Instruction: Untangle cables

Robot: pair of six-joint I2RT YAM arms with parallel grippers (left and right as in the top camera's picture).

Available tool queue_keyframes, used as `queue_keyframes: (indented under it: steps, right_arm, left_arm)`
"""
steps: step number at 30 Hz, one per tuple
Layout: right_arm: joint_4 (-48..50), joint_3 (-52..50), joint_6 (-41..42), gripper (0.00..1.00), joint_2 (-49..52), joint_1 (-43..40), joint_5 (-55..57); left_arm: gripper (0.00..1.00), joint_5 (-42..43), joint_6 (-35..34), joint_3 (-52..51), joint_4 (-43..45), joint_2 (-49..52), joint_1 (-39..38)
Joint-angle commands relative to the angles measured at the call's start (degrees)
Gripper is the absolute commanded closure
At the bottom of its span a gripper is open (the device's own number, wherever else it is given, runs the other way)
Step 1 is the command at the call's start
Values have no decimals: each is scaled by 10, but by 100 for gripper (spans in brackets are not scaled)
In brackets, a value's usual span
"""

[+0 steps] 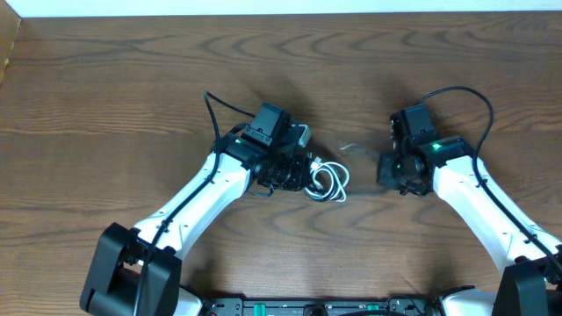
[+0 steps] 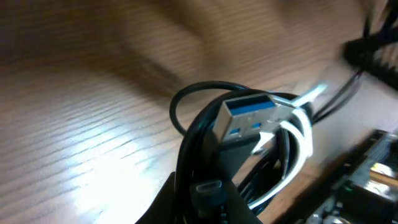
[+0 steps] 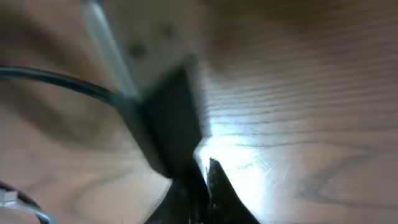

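Note:
White loops are wound in with the black coils at my left gripper (image 2: 198, 122). My right gripper should grab the white loops (image 1: 345, 178) before my left gripper opens.
The cables (image 1: 327, 180) lie bundled at the table's middle, black cords with white loops sticking out to the right. My left gripper (image 1: 285, 171) is shut on this bundle. In the left wrist view a blue-tongued USB plug (image 2: 249, 115) tops the black and white coils, and a small oval plug (image 2: 208, 190) sits between the jaws of the left gripper (image 2: 205, 202). My right gripper (image 1: 397, 167) stands to the right of the bundle. In its wrist view, which is blurred, the right gripper (image 3: 202, 183) is shut on a black plug (image 3: 168, 118) with a silver tip and a thin black cord (image 3: 56, 79).
Brown wooden table (image 1: 105, 79) all round, with a pale edge at the back. A thick black arm cable (image 1: 461, 92) loops above the right wrist, another (image 1: 215, 110) behind the left. The right arm (image 2: 373, 46) shows at the left wrist view's top right.

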Motion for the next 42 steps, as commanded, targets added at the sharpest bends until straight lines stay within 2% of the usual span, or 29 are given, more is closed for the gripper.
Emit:
queue_keyframes:
  steps: [1, 3, 9, 11, 13, 17, 20, 30, 31, 33, 34, 37, 40, 41, 42]
  right_arm:
    - [21, -1, 25, 50, 9, -14, 43]
    - [40, -1, -45, 43, 9, -14, -30]
    - [71, -1, -288, 41, 9, -13, -299]
    - [71, -1, -334, 41, 9, -13, -361]
    - [73, -1, -340, 43, 9, -12, -363]
    - [85, -1, -340, 45, 12, -10, -359]
    - [87, -1, -340, 62, 13, -10, -360]
    - [81, -1, -340, 67, 13, 36, -362]
    - [84, -1, -340, 74, 13, 43, -349]
    - [90, -1, -339, 99, 13, 54, -304]
    - [90, -1, -327, 99, 13, 58, -267]
    - [86, -1, -222, 99, 13, 60, -106]
    - [52, -1, -71, 99, 13, 55, 84]
    - [33, -1, -18, 99, 13, 50, 133]
    - [25, -1, 1, 99, 13, 48, 147]
  left_arm:
    - [93, -45, 7, 5, -9, -6, 19]
    - [93, -45, 7, 5, -8, -6, 19]
    - [93, -32, 7, 5, -6, -6, 19]
    - [93, 12, 14, 5, -2, -6, 19]
    - [93, 57, 41, 5, 3, -6, 19]
    - [93, 143, 87, 5, 11, -6, 19]
    - [93, 163, 98, 5, 12, -6, 19]
    - [93, 182, 97, 5, 25, -6, 19]
    - [93, 182, 97, 5, 25, -6, 19]
    - [93, 182, 97, 5, 25, -6, 19]
    - [93, 179, 97, 5, 25, -6, 21]
    - [92, 140, 97, 5, 21, -6, 25]
    - [93, 84, 96, 5, 5, -6, 35]
    - [93, 61, 94, 5, -6, -6, 41]
    - [93, 52, 93, 5, -10, -6, 45]
